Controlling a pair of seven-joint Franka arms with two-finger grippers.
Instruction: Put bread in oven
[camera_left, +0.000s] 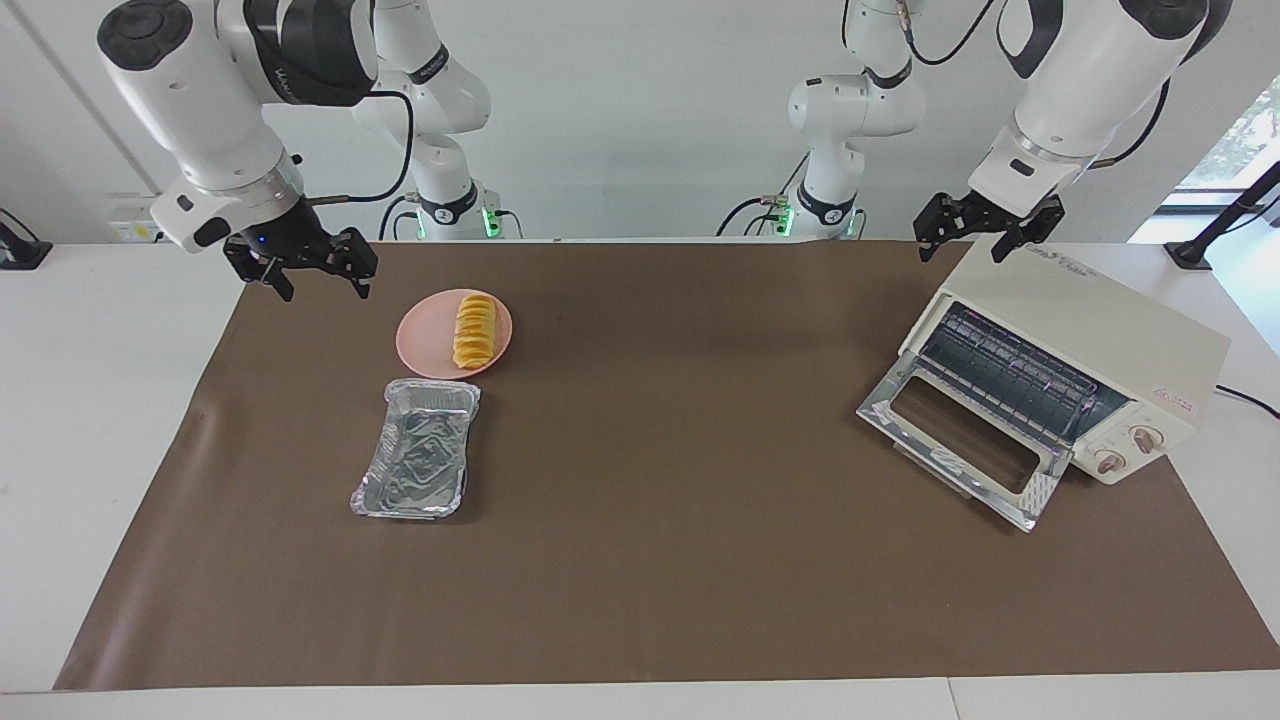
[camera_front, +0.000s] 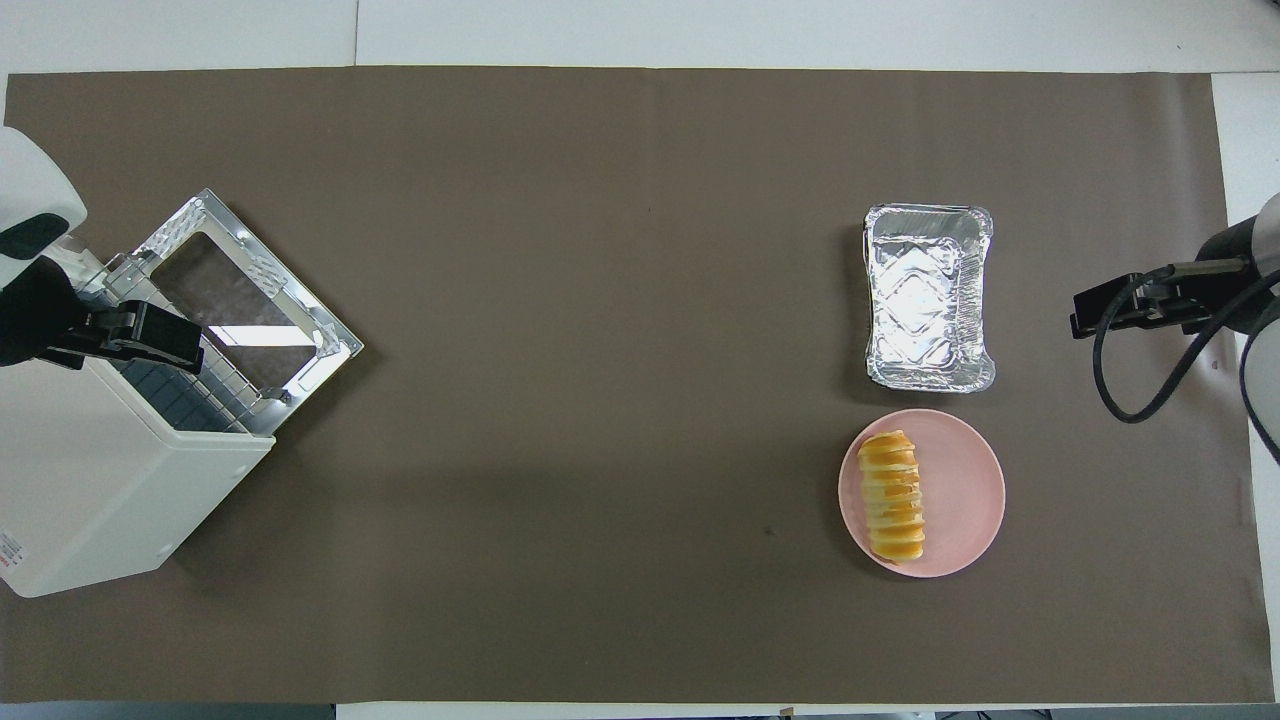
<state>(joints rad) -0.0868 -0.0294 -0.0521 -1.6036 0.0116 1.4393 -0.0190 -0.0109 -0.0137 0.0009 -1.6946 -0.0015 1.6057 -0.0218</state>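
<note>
My gripper will lift the bread (camera_front: 891, 496) off the plate by its upper end, and the bread will come up whole and straight, because the ridges (camera_front: 894, 510) run together unbroken.
The bread (camera_left: 473, 330) (camera_front: 893, 497), a ridged yellow-orange loaf, lies on a round pink plate (camera_left: 425, 342) (camera_front: 965, 490) toward the right arm's end of the table. The cream-white oven (camera_left: 1085, 345) (camera_front: 110, 480) stands at the left arm's end, its glass door (camera_left: 960, 435) (camera_front: 245, 290) dropped flat open and the wire rack showing. My right gripper (camera_left: 320, 283) (camera_front: 1110, 305) hangs open in the air over the mat's edge, beside the plate and holding nothing. My left gripper (camera_left: 985, 240) (camera_front: 150, 335) hovers open over the oven's top, also with nothing in it.
A crinkled silver foil tray (camera_left: 420, 450) (camera_front: 930, 300) lies empty just beside the plate, farther from the robots. A brown mat (camera_left: 650, 560) (camera_front: 600, 350) covers most of the white table.
</note>
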